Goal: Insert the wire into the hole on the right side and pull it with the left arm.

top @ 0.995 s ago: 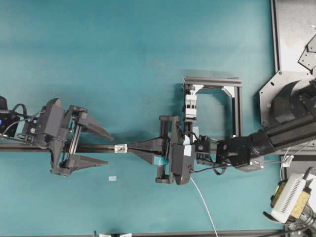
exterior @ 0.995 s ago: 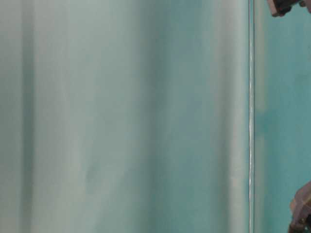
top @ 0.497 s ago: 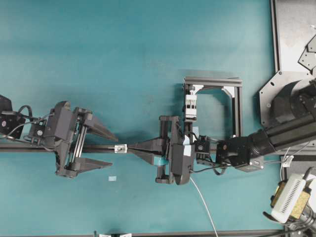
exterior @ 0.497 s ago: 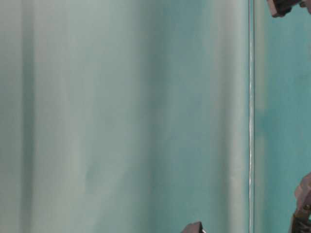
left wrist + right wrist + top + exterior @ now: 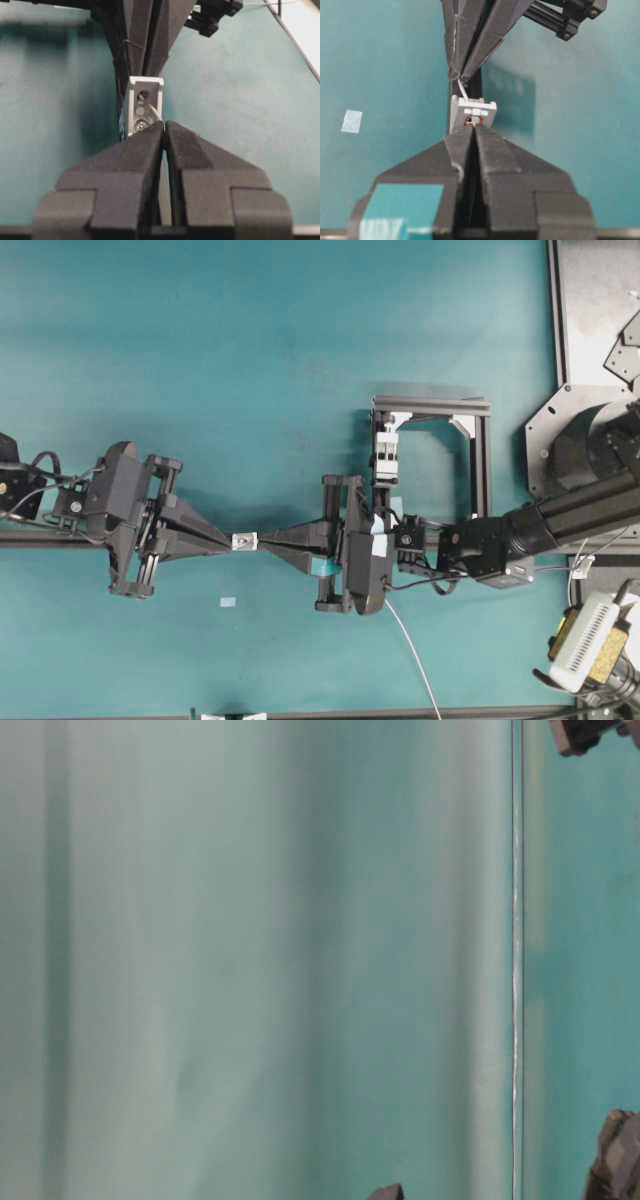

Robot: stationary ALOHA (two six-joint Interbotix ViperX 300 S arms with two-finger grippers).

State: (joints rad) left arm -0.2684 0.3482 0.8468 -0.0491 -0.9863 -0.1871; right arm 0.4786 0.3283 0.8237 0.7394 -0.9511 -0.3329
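The robot's right gripper is pinching the wire at the tab's hole, so next the right gripper opens before the left gripper pulls the wire's tip along the rail.
The tiny silver-white tab stands on the black rail between my two grippers. In the right wrist view the wire passes through the hole and comes out on the far side. My right gripper, with teal tape, is shut on the wire right at the tab. My left gripper, plain black fingers, is shut on the wire where it leaves the tab. Overhead, the left gripper and the right gripper point tip to tip at the tab. The wire's long tail trails toward the bottom edge.
A black frame holding a white block with black bands stands behind the right gripper. The black rail runs left. A pale tape scrap lies in front. Grey plates and a white device fill the right edge.
The left gripper has gone from wide open to shut, its fingers closing on the wire just left of the tab. The right gripper has stayed shut in place.
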